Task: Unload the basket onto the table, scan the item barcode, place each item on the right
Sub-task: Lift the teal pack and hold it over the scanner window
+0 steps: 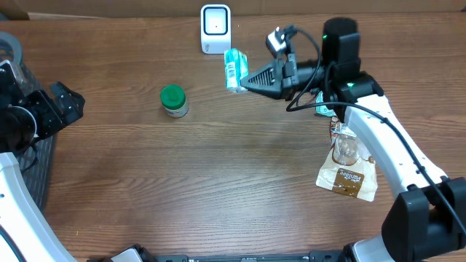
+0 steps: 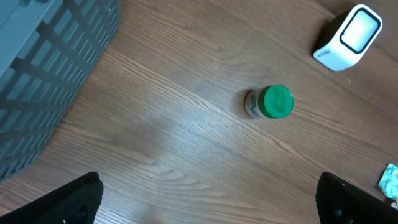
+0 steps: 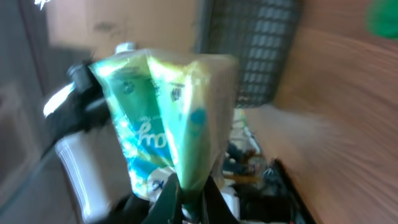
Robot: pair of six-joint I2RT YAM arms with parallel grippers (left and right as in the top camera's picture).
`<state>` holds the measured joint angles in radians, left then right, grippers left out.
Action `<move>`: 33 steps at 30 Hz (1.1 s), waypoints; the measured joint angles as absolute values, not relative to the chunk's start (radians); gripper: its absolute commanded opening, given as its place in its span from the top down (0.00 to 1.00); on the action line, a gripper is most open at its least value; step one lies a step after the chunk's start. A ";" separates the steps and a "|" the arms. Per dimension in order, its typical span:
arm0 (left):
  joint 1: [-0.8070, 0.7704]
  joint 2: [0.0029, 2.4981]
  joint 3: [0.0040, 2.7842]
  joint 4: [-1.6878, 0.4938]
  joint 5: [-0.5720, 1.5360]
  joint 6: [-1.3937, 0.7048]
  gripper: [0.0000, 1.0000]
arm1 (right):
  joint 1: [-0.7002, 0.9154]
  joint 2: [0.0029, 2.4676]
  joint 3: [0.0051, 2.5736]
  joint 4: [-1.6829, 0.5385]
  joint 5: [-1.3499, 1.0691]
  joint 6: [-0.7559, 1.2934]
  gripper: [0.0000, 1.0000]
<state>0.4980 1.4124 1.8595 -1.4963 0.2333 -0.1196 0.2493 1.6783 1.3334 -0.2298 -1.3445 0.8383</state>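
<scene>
The pouch's white printed panel (image 1: pixel 231 73) is facing up next to the barcode scanner, so my right gripper should swing across and tilt the pouch down toward the scanner's window (image 1: pixel 216 20).
My right gripper (image 1: pixel 244 78) is shut on a green and blue pouch (image 1: pixel 234 70), holding it in the air just right of and slightly in front of the white barcode scanner (image 1: pixel 215 29). In the right wrist view the pouch (image 3: pixel 168 115) fills only the middle part of the frame, its bottom edge pinched between my right gripper's (image 3: pixel 191 199) black fingers. The left gripper (image 2: pixel 208 202) stands open over bare wood at the table's left, nothing between its fingers. Its wrist view also takes in the scanner (image 2: pixel 348 37) at the top right.
A small jar with a green lid (image 1: pixel 174 100) stands left of centre; the same jar (image 2: pixel 268 102) shows in the left wrist view. A brown and white bag (image 1: pixel 348 175) and a clear packet lie under the right arm. A dark mesh basket (image 2: pixel 50 74) sits at the far left.
</scene>
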 measured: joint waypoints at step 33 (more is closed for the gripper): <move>0.498 1.412 1.860 -1.496 0.236 -0.120 0.00 | 0.564 2.163 1.983 -0.045 0.599 -0.307 0.96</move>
<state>0.4980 1.4124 1.8595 -1.4956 0.2356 -0.1196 0.5644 2.1628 1.9827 -0.0452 0.5987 -0.3065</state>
